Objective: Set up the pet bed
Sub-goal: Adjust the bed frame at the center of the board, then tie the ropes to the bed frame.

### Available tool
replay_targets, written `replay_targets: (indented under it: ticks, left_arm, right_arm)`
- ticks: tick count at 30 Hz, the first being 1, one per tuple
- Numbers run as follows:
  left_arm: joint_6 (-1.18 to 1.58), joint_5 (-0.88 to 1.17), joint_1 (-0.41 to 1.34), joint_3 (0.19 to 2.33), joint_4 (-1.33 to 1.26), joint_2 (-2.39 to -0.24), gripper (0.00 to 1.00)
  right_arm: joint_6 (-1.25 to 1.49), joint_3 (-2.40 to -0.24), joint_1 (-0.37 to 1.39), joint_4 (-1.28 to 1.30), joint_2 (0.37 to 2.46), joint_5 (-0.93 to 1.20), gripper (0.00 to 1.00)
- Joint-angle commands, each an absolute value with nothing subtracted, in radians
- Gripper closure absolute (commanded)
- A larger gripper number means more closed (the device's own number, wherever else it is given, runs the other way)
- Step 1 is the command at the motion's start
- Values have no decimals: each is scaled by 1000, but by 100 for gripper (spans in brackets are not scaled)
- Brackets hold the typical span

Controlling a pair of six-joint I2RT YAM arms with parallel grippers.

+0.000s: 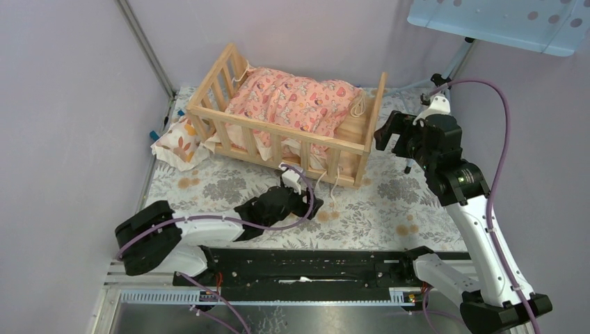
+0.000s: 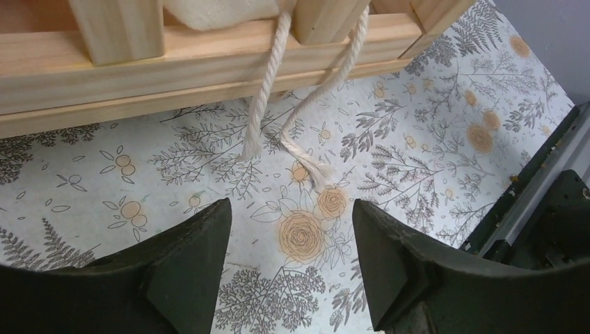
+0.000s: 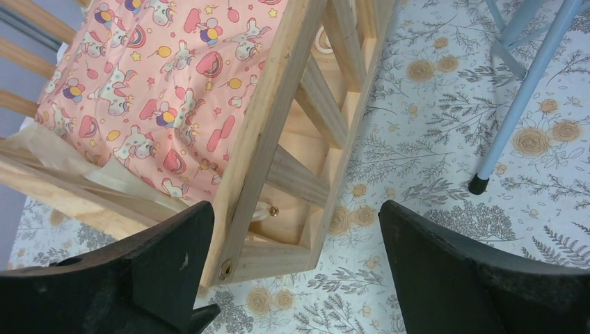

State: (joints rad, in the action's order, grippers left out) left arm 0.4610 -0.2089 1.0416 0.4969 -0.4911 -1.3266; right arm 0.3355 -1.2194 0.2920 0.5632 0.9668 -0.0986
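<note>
The cords hang apart and untied from the front rail, so my left gripper should draw the nearer cord [image 1: 321, 179] taut while my right gripper takes the other cord [image 1: 334, 193].
The pet bed [image 1: 278, 128], a light wooden crib-like frame, stands at the back middle of the floral cloth. A pink patterned cushion [image 1: 296, 101] lies inside it. Two cream cords [image 2: 261, 104] hang from the bed's front rail [image 2: 139, 69] onto the cloth. My left gripper [image 1: 308, 203] sits low in front of that rail, open and empty [image 2: 292, 216], just short of the cord ends. My right gripper [image 1: 387, 139] hovers open at the bed's right end; the end rail's corner [image 3: 278, 90] shows between its fingers [image 3: 296, 216], untouched. The cushion [image 3: 160, 83] shows beyond.
A small cream pillow with orange leaves [image 1: 179, 142] lies on the cloth against the bed's left end. A thin stand leg [image 3: 518, 104] with a black foot stands right of the bed. A blue perforated panel [image 1: 501, 21] hangs at the top right. The arms' black base rail [image 2: 543, 202] borders the near edge.
</note>
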Motion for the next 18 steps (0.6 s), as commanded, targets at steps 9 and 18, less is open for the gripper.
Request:
replay_targets:
  ticks: [9, 18]
  left_arm:
    - [458, -349, 1040, 547, -928, -1582, 33]
    - [493, -342, 1030, 572, -944, -1638, 78]
  right_arm:
    - [351, -1164, 293, 523, 887, -73, 7]
    - [346, -1143, 293, 559, 852, -94, 9]
